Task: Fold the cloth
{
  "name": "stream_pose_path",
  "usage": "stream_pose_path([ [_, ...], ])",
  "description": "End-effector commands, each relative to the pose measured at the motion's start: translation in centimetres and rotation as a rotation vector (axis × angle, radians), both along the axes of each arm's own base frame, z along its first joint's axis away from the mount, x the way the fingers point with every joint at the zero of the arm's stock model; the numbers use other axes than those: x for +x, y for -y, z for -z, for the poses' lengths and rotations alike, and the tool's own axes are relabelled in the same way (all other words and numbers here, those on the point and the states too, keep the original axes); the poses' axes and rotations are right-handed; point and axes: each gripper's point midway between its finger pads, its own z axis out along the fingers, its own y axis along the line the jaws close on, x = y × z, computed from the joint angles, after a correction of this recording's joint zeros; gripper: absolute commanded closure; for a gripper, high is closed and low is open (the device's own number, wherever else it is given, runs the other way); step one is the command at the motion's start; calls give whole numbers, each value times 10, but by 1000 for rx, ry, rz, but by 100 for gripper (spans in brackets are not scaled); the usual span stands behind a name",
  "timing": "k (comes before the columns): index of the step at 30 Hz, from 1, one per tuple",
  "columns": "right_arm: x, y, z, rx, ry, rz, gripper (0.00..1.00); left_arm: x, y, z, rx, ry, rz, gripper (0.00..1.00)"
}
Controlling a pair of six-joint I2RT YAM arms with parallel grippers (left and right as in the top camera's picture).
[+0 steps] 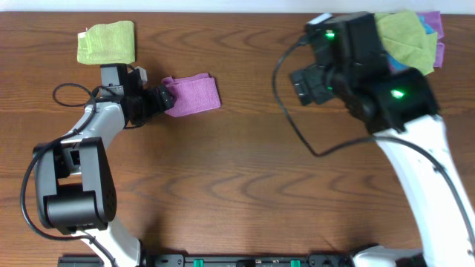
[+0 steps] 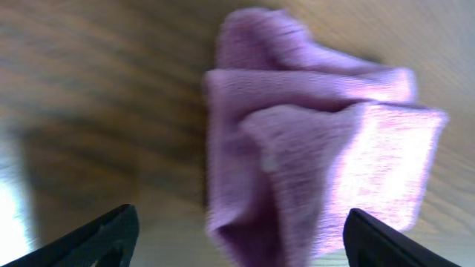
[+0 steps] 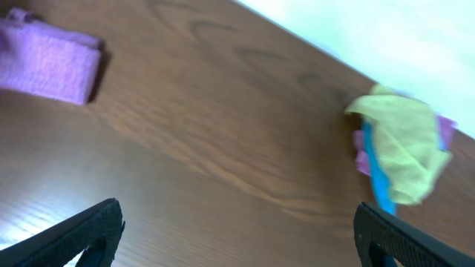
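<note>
The lilac cloth (image 1: 196, 95) has loose ridges (image 2: 298, 144) bunched up at its near end, so it will hang down in crumpled folds when I carry it to the yellow-green cloth.
The lilac cloth (image 1: 194, 95) lies folded in a small rectangle on the wooden table, left of centre. My left gripper (image 1: 163, 96) is at its left edge, open. In the left wrist view the cloth (image 2: 319, 156) fills the middle, bunched in layers. Its near end reaches down between the two wide-apart fingertips (image 2: 104, 239) of my left gripper (image 2: 241, 248), which do not press on it. My right gripper (image 3: 241, 237) is open over bare wood with nothing in it. From there the cloth (image 3: 48, 59) shows far off at the upper left. The right arm (image 1: 349, 59) hangs over the back right of the table.
A folded yellow-green cloth (image 1: 107, 41) lies at the back left, close to the left arm. A pile of cloths (image 1: 410, 35), yellow-green over blue and purple, sits at the back right corner; this pile (image 3: 404, 152) also shows in the right wrist view. A black cable (image 1: 297, 126) loops from the right arm.
</note>
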Motion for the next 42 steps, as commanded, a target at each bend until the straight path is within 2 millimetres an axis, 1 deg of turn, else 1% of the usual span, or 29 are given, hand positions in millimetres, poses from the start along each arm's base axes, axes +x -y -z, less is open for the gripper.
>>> stream_pose_path([
  [1,-10,25,-25,-8,66,46,1,2,20,-12,-113,33,57,7],
  [5,-13,41,-32,-3,83,86,1,2,21,-13,-127,33,57,4],
  [8,-13,45,-32,-4,82,98,1,2,21,-12,-127,30,57,3],
  [18,-13,45,-32,-4,84,98,1,-1,18,-8,-89,27,71,2],
  [25,-13,45,-33,-3,86,98,1,-2,14,4,-72,0,57,2],
  [28,-12,45,-33,-3,87,98,1,-2,16,14,-88,-21,53,2],
  [36,-12,45,-33,-2,89,98,1,0,35,37,-250,-69,53,2],
  [38,-12,45,-33,-2,89,98,1,1,40,40,-285,-73,55,3],
  [42,-12,45,-33,-2,89,98,1,-2,52,51,-343,-104,65,1],
])
